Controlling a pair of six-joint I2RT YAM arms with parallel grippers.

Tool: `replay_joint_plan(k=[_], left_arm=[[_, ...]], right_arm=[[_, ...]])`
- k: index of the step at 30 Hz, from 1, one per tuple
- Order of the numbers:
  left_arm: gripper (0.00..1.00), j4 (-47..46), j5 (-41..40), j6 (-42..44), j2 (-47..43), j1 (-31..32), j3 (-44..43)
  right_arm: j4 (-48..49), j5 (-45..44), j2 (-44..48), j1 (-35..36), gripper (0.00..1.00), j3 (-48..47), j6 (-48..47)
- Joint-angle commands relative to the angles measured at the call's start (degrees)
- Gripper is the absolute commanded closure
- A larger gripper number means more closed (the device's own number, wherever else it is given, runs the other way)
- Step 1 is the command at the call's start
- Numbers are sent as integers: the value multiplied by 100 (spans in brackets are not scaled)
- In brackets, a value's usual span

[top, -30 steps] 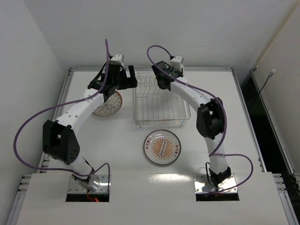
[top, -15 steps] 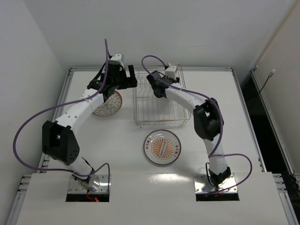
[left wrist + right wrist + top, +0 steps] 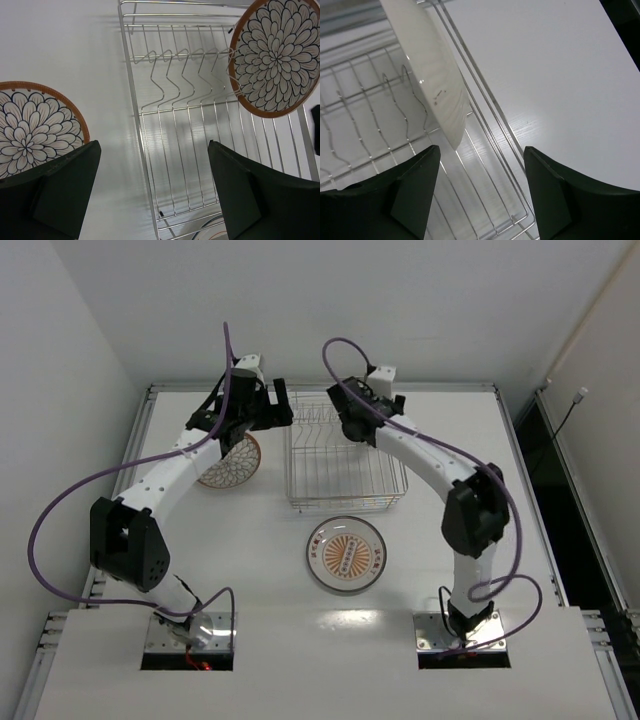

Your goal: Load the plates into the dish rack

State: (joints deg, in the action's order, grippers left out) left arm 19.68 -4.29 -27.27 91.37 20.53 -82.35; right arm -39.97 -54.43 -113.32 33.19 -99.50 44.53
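The rack has the petal plate upright among its wires, so the robot's open right gripper should keep going toward the sunburst plate's free rim and close there.
The silver wire dish rack stands at the table's middle back. One brown-rimmed petal plate stands upright among its tines; its white back shows in the right wrist view. My right gripper hangs open just above the rack, close to that plate's edge and apart from it. A second petal plate lies flat left of the rack. My left gripper is wide open above the rack's left wall, holding nothing. The white-rimmed sunburst plate lies flat in front of the rack.
White walls close in the table at the back and left. The table's right edge drops to a dark gap. Purple cables loop over both arms.
My right gripper has opened and let go of the plate standing in the rack, and its arm has swung out to the right. The left arm has not moved.
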Motion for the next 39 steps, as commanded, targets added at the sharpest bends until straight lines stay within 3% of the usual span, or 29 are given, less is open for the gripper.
replay_joint_plan(k=[1,5,8,12,14,20,27,33,39], left_arm=[[13,-149,-54,-33,-331,-50,-238],[13,-149,-54,-33,-331,-50,-238],[13,-96,-54,-33,-331,-50,-238],[13,-96,-159,19,-331,-50,-238],[13,-96,-220,20,-331,-50,-238],[13,-96,-274,20,-331,-50,-238],[13,-96,-221,20,-383,-50,-238],[13,-96,-282,20,-383,-50,-238],[13,-96,-221,20,-331,-50,-238]], right_arm=[[505,380,1089,-14,35,447,-295],[1085,1214,2268,-14,32,1677,-691],[1664,2704,3276,-85,34,3047,-692],[2473,3857,4725,-14,35,5101,-850],[2669,4420,5273,-14,34,5676,-614],[2617,4828,6724,-14,37,7170,379],[3327,5627,6542,-14,40,8244,1170],[4162,5698,6489,-14,41,9045,1927],[5216,6198,5621,-14,40,9317,2208]])
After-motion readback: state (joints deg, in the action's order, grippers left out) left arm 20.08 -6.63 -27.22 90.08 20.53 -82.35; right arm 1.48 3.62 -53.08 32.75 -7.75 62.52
